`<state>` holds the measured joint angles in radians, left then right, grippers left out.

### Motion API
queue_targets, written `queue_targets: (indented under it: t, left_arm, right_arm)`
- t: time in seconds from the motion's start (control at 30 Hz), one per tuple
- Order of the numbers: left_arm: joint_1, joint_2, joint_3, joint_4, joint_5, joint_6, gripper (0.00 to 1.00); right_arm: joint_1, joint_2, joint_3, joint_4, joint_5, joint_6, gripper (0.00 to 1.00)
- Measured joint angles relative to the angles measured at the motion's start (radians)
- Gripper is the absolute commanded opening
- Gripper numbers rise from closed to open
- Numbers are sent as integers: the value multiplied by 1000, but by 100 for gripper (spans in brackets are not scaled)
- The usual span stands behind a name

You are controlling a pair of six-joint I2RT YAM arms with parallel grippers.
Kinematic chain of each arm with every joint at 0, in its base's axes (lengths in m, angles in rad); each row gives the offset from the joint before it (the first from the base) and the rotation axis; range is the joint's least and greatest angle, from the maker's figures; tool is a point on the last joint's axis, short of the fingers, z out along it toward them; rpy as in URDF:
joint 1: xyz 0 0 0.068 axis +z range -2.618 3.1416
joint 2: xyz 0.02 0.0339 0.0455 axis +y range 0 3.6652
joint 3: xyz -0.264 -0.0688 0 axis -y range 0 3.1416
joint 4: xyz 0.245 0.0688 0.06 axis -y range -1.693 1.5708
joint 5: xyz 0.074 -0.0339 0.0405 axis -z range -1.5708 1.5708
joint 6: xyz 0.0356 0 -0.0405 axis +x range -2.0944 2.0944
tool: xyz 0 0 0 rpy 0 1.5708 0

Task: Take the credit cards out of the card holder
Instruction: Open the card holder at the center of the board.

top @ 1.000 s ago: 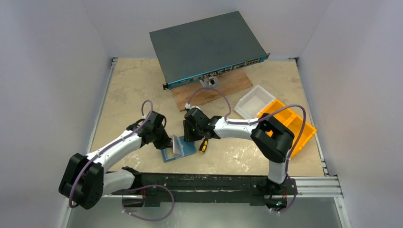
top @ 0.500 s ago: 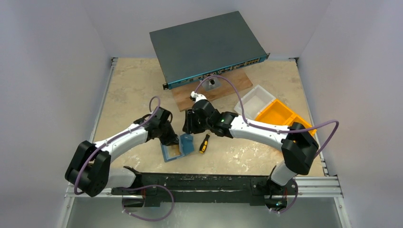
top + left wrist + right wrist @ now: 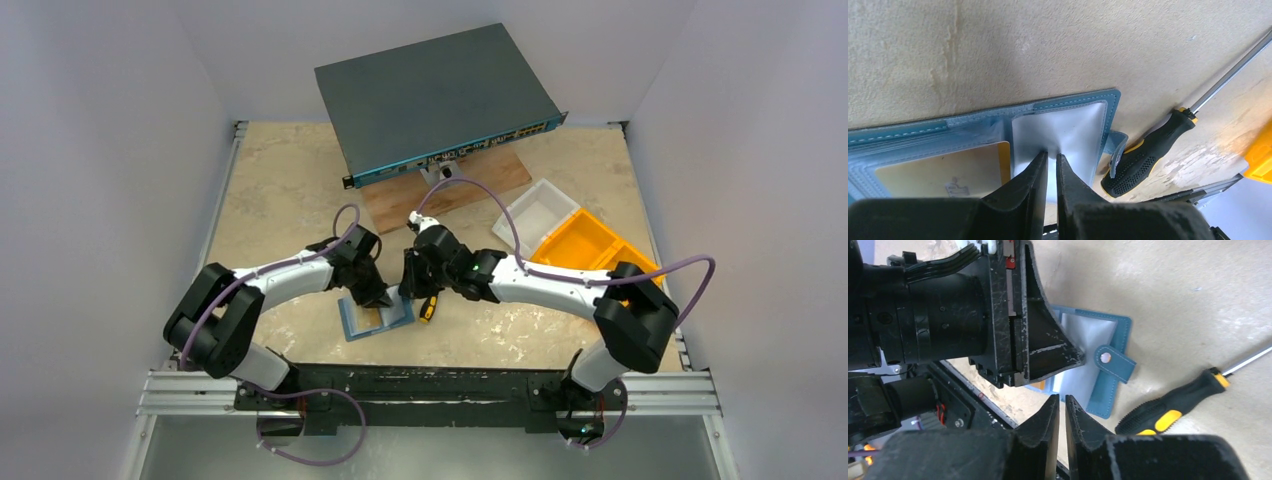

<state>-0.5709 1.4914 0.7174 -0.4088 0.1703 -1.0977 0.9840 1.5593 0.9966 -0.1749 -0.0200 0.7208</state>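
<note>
The robot's left gripper is pressing on the card holder's pale pocket (image 3: pixel 1063 131) and blocks the yellow card's open edge (image 3: pixel 1004 162), so it should move past the card while the right gripper pinches that edge.
The card holder (image 3: pixel 375 317) lies open and flat on the table, teal-blue outside and paler inside. In the left wrist view a yellow card (image 3: pixel 943 170) sits in its left half and a pale window pocket (image 3: pixel 1068 125) fills the right half. My left gripper (image 3: pixel 1052 156) is shut, its tips pressing down on that pocket. In the right wrist view the holder (image 3: pixel 1108 385) shows its snap strap (image 3: pixel 1113 362) just right of the left gripper's tip (image 3: pixel 1079 358). My right gripper (image 3: pixel 1062 401) is shut and empty, well above the holder's right edge.
A black and yellow screwdriver (image 3: pixel 428 308) lies just right of the holder. The large dark network switch (image 3: pixel 435 95) rests on a wooden board (image 3: pixel 480 185) at the back. A white tray (image 3: pixel 535 215) and orange bins (image 3: pixel 590 245) stand at the right.
The holder's raised flap has come down, so it lies open flat. My left gripper moved right onto its inside. My right gripper moved right, up above the holder's right edge.
</note>
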Motion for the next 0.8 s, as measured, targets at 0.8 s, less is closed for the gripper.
queue_targets:
  t: [0.8]
  left_arm:
    - [0,-210,18,-151,-101,32,12]
  right_arm:
    - [11,193,-77,153,-96,89,0]
